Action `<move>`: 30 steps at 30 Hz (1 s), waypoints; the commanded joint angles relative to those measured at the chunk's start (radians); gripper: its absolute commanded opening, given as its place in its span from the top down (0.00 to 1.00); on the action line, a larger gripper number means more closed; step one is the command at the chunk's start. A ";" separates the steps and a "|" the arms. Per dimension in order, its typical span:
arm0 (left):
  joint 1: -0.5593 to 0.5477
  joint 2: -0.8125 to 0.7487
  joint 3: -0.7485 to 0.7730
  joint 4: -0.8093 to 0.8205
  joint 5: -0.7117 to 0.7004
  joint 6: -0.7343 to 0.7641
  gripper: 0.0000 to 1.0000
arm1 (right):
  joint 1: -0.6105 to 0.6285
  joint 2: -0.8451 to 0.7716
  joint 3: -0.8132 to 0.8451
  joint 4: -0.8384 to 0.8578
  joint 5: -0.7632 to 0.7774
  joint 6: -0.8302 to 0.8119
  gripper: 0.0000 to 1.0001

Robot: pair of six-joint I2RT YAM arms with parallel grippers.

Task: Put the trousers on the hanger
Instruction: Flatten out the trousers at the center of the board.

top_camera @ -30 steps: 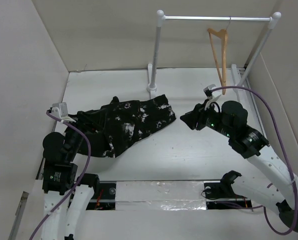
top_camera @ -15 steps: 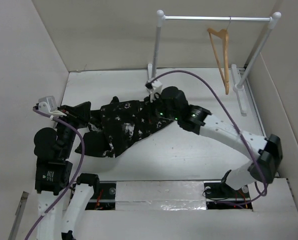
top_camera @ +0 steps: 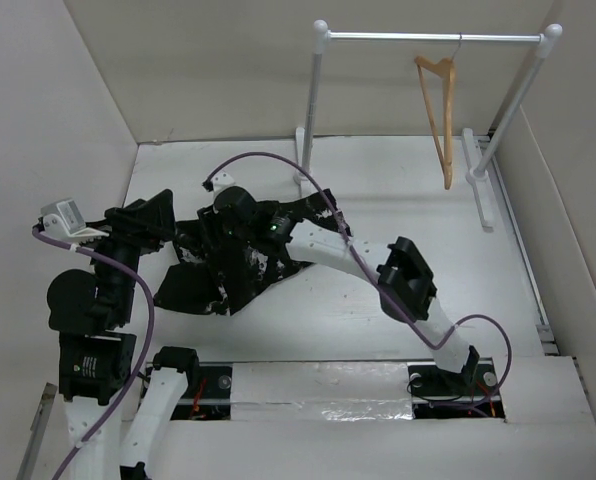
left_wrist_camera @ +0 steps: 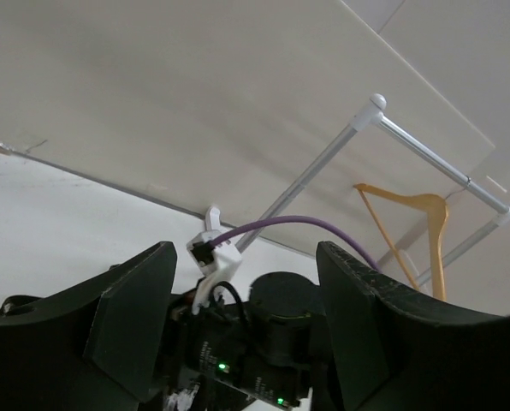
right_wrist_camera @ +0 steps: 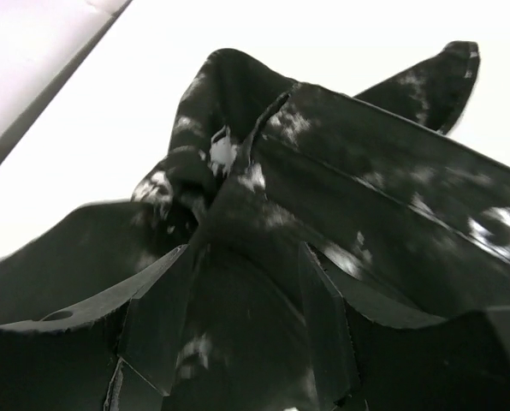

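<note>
The black trousers [top_camera: 246, 268] lie crumpled away from the wooden hanger. My right gripper should first pinch the trousers' fold [right_wrist_camera: 245, 227] and pull them out toward the hanger.
The black trousers [top_camera: 248, 262] with white splatter marks lie crumpled on the white table, left of centre. My right gripper [top_camera: 216, 236] reaches far across to the left and rests low over their upper left part. In the right wrist view it [right_wrist_camera: 242, 261] is open, with a fold of the trousers [right_wrist_camera: 340, 163] between and ahead of the fingers. My left gripper [top_camera: 156, 212] is open and empty, raised by the trousers' left end; in its wrist view it [left_wrist_camera: 242, 261] faces the right arm's wrist. The wooden hanger [top_camera: 440, 110] hangs on the rack at the back right and shows in the left wrist view [left_wrist_camera: 409, 224].
The white and silver rack [top_camera: 428, 37] stands at the back right, with its left post [top_camera: 308, 120] just behind the trousers; it also shows in the left wrist view [left_wrist_camera: 323, 167]. White walls close in the table on the left, back and right. A purple cable [top_camera: 278, 165] arcs over the right arm.
My right arm has swept from the right side across the table onto the trousers' left part. My left gripper has lifted and drawn back to the left.
</note>
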 commanded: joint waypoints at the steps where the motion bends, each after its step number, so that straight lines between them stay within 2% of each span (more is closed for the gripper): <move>1: 0.005 -0.017 -0.011 0.021 -0.018 -0.008 0.36 | 0.015 0.063 0.146 -0.030 0.082 0.027 0.41; 7: 0.005 -0.029 -0.046 0.019 0.000 -0.013 0.36 | 0.052 0.203 0.342 -0.120 0.147 0.042 0.42; 10: 0.005 -0.037 -0.055 0.016 0.005 -0.014 0.36 | 0.052 0.234 0.349 -0.140 0.224 0.061 0.45; 15: 0.005 -0.041 -0.066 0.016 0.009 -0.014 0.37 | 0.052 0.188 0.244 -0.108 0.327 0.085 0.58; 21: 0.005 -0.046 -0.096 0.027 0.005 -0.022 0.36 | 0.052 0.194 0.258 -0.114 0.284 0.062 0.47; 28: 0.005 -0.054 -0.125 0.022 -0.026 -0.017 0.36 | 0.071 0.229 0.282 -0.116 0.223 0.062 0.46; 30: 0.005 -0.049 -0.129 0.030 -0.023 -0.018 0.36 | 0.071 0.234 0.287 -0.113 0.224 0.061 0.49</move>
